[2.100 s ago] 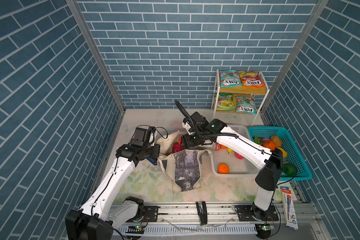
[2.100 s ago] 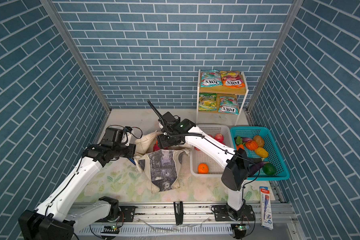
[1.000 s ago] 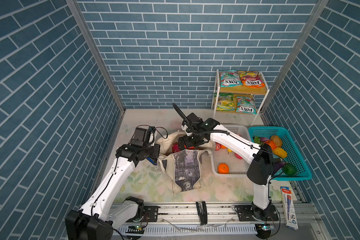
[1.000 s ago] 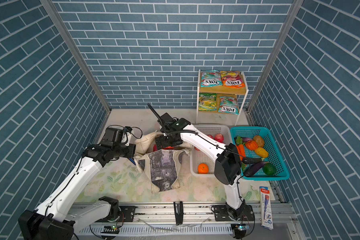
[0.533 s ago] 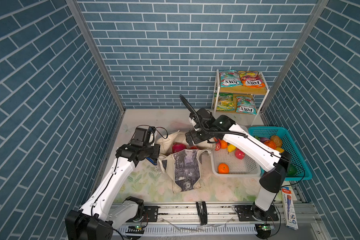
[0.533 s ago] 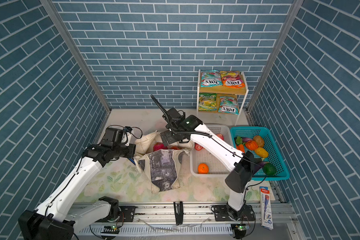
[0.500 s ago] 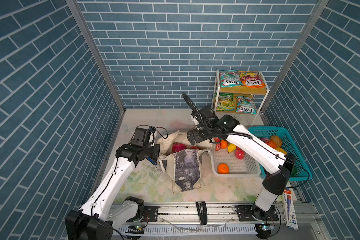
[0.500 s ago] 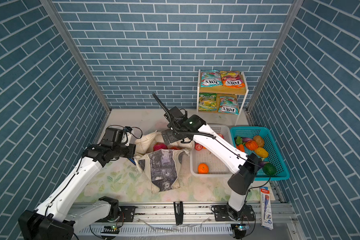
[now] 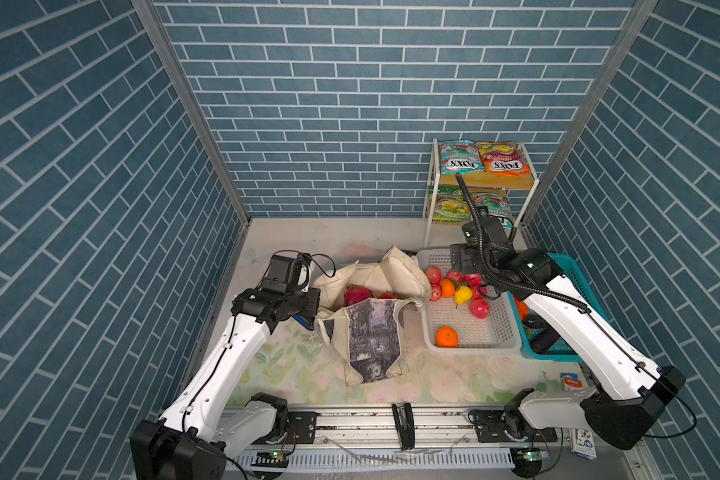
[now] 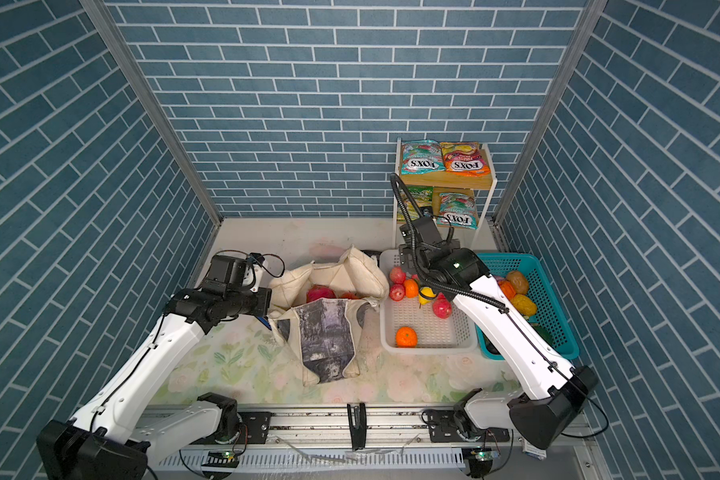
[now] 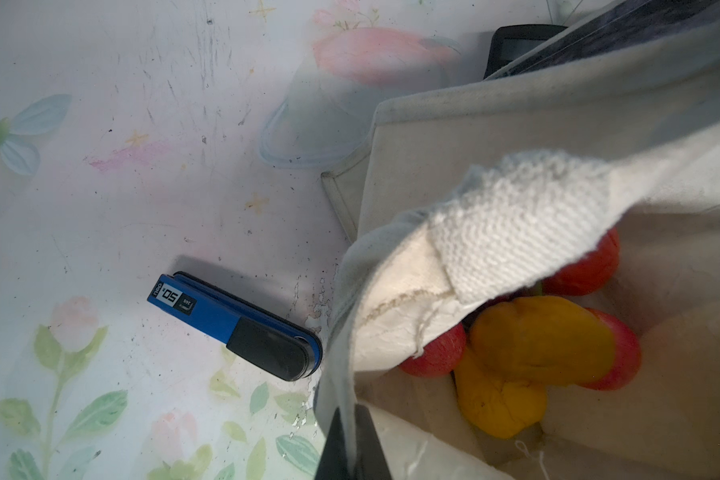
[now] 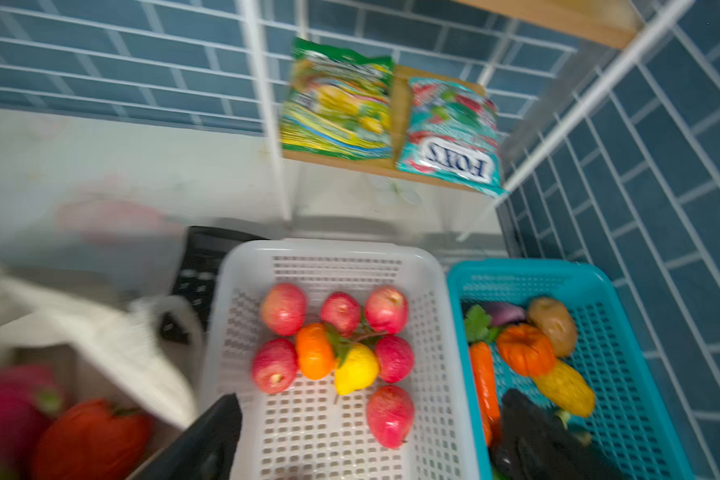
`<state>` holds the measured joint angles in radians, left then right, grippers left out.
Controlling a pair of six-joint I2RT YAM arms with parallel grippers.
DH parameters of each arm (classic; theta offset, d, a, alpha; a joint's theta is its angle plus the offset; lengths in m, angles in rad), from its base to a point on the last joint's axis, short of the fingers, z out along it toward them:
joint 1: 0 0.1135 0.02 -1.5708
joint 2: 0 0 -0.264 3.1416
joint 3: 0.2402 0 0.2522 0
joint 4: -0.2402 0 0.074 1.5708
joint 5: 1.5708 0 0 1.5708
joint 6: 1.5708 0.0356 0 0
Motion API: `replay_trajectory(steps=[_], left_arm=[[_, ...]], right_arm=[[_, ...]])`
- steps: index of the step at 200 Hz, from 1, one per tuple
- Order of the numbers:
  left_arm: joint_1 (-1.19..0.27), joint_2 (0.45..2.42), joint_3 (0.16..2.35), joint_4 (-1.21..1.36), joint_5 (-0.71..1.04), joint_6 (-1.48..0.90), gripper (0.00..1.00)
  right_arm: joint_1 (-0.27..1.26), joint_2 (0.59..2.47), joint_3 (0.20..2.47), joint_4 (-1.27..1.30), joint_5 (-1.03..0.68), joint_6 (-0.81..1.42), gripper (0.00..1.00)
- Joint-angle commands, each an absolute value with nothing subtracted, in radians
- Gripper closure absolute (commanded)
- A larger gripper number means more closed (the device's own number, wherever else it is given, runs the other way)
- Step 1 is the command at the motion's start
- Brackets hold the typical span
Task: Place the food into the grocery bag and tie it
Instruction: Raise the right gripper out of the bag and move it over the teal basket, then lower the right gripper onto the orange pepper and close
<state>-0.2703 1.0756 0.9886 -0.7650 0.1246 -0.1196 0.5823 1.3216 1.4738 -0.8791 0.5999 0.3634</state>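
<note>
The robot's right gripper has open fingers and the orange pumpkin is uncovered in the teal basket, so it should keep moving toward the pumpkin and close around its sides.
The cream grocery bag lies open mid-table, a pink dragon fruit showing in its mouth. My left gripper is shut on the bag's rim; below it inside the bag lie a yellow piece and red apples. My right gripper hangs open and empty over the white basket, where more food lies: red apples, an orange and a yellow fruit. FOX'S packets sit on the shelf.
A teal basket of vegetables stands right of the white one. A blue stapler lies on the mat beside the bag, and a black calculator behind it. The white wire shelf stands at the back right.
My right arm has swung from over the bag's mouth to above the white basket, still open. The dragon fruit now shows in the bag. The left arm has not moved.
</note>
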Motion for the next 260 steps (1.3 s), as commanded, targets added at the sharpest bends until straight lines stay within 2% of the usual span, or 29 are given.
replay_trajectory(steps=[1, 40, 72, 109, 168, 260], left_arm=[[-0.265, 1.074, 0.985, -0.775, 0.134, -0.118, 0.95], [-0.265, 1.077, 0.985, -0.776, 0.133, -0.118, 0.95], [-0.265, 1.077, 0.985, -0.776, 0.132, -0.117, 0.95], [-0.265, 1.075, 0.985, -0.776, 0.132, -0.117, 0.95], [-0.265, 1.078, 0.985, -0.777, 0.136, -0.117, 0.95], [-0.265, 1.078, 0.985, -0.776, 0.141, -0.115, 0.95]], right_arm=[[0.446, 1.292, 1.423, -0.908, 0.661, 0.47, 0.04], [0.168, 1.304, 1.329, -0.877, 0.53, 0.568, 0.05], [0.003, 1.342, 1.267, -0.815, 0.418, 0.651, 0.06], [-0.087, 1.417, 1.256, -0.807, 0.388, 0.742, 0.06], [-0.237, 1.503, 1.209, -0.743, 0.236, 0.882, 0.08], [-0.327, 1.59, 1.122, -0.571, 0.187, 1.093, 0.12]])
